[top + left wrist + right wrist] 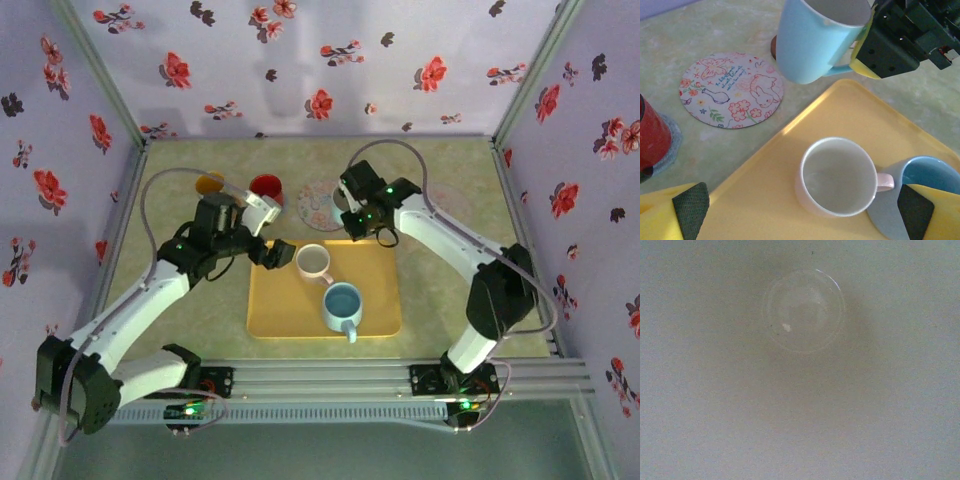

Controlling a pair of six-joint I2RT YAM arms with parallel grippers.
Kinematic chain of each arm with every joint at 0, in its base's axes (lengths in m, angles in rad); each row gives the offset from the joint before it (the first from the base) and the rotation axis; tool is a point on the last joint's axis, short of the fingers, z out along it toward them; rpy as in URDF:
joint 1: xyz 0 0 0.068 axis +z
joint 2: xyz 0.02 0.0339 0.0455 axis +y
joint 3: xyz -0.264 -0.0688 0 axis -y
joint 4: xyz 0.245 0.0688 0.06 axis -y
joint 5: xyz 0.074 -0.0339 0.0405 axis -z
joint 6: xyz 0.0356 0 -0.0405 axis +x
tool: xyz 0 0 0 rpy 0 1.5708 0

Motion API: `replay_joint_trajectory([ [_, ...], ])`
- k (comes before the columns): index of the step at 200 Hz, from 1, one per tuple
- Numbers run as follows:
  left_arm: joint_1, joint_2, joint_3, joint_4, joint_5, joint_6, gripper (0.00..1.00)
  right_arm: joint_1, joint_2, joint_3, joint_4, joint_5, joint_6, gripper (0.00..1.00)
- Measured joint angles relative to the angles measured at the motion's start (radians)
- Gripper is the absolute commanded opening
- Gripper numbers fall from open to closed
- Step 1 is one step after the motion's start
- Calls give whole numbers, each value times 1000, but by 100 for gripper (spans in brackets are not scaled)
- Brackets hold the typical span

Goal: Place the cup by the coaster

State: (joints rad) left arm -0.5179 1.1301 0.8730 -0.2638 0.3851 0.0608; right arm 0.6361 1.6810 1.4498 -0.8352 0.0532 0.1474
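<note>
The light blue cup's opening (842, 10) faces up and the floral coaster (317, 207) is empty, so my right gripper should keep moving over the coaster and let go once the cup stands there.
My right gripper (861, 39) is shut on the handle of a light blue cup (810, 40), which hangs tilted just past the far edge of the yellow tray (790, 165). The floral coaster (731, 90) lies on the table to the left of that cup. The right wrist view looks straight into the cup onto its round bottom (804, 310). In the top view the right gripper (358, 222) sits beside the floral coaster (318, 203). My left gripper (278, 252) is open, its fingers above and just left of a white cup (839, 175) on the tray.
A darker blue cup (343, 305) stands on the tray (275, 310) near its front. A red cup (266, 187) sits on a grey coaster at the back left, next to an orange-yellow cup (209, 183). Another pale coaster (447, 197) lies at the back right. Flowered walls enclose the table.
</note>
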Motion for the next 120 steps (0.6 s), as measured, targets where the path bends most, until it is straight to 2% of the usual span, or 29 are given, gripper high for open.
replay_joint_trajectory([
  [120,66,142,4,103,10,11,100,-37,371,303,-2,-4,-17,0],
])
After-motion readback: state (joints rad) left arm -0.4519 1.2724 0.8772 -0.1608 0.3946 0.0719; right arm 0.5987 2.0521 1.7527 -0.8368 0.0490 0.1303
